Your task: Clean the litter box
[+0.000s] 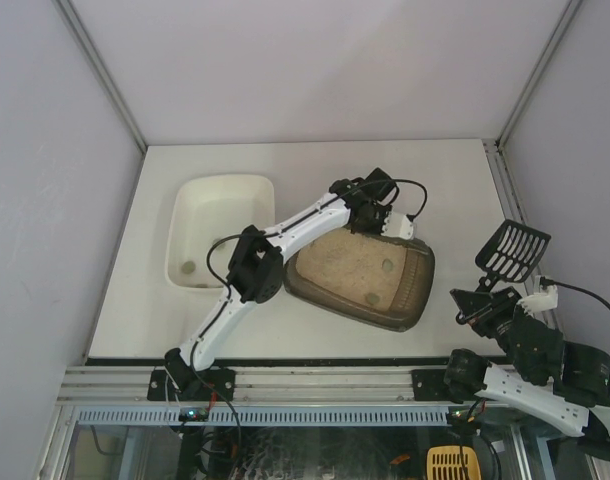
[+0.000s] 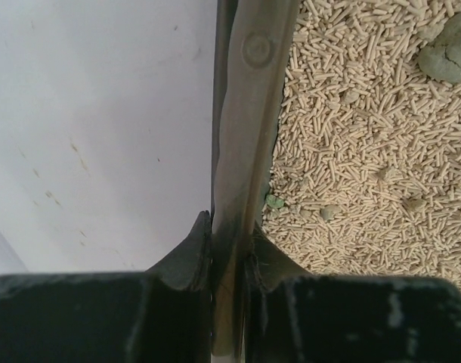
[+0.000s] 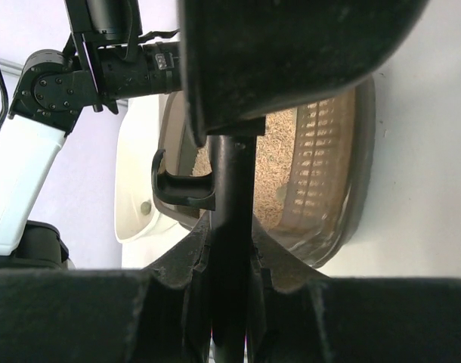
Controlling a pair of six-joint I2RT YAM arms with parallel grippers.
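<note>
The left gripper is pinching the rim of the skewed litter box, so the robot should go on swinging the litter box's rim toward the white tray until the litter box is straight.
The dark brown-grey litter box with beige litter lies skewed at the table's middle. My left gripper is shut on its far rim; in the left wrist view the fingers pinch the rim with pellet litter to the right. Grey-green clumps lie in the litter. My right gripper is shut on the handle of a black slotted scoop, held in the air right of the box. The box also shows in the right wrist view.
A plain white tray stands left of the litter box, with a small clump in it; the tray also shows in the right wrist view. Enclosure walls close in the table at left, back and right.
</note>
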